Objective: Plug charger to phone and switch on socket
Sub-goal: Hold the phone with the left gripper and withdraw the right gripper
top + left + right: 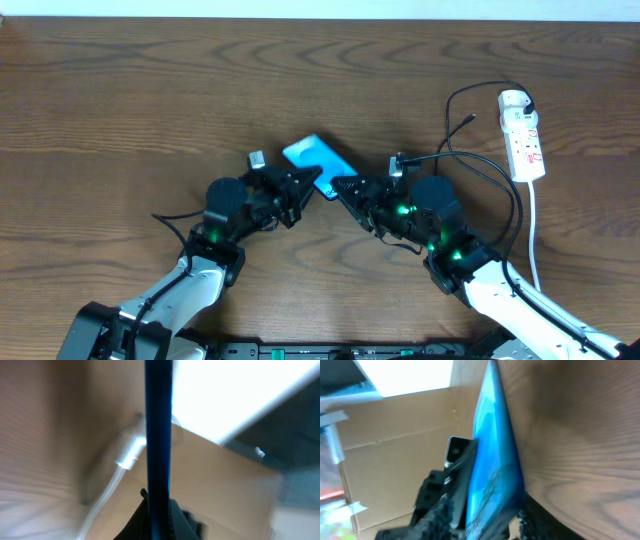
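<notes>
Next, I back off my open right gripper, which the phone's near corner [329, 191] slants into, for the charger's plug [469, 119] while my left gripper turns the phone straight.
The phone [318, 161], with a bright blue screen, is tilted up off the wooden table [150, 90] at mid-table. My left gripper [303, 184] is shut on its lower-left edge; in the left wrist view the phone [159, 435] runs edge-on up from between the fingers of the left gripper [159, 522]. My right gripper [343, 187] stands open around the phone's near corner; in the right wrist view the phone [492, 475] lies between the right gripper's [490, 521] spread fingers, the left one apart from it. The charger [452, 100] loops from the white adapter [514, 99]. The socket [526, 146] lies far right.
The strip's thick white cord [536, 230] runs toward the table's front right. Black robot cables [480, 170] trail behind the right wrist. A blurred white connector on a pale cable [131, 452] shows in the left wrist view. Cardboard [395, 460] stands beyond the table.
</notes>
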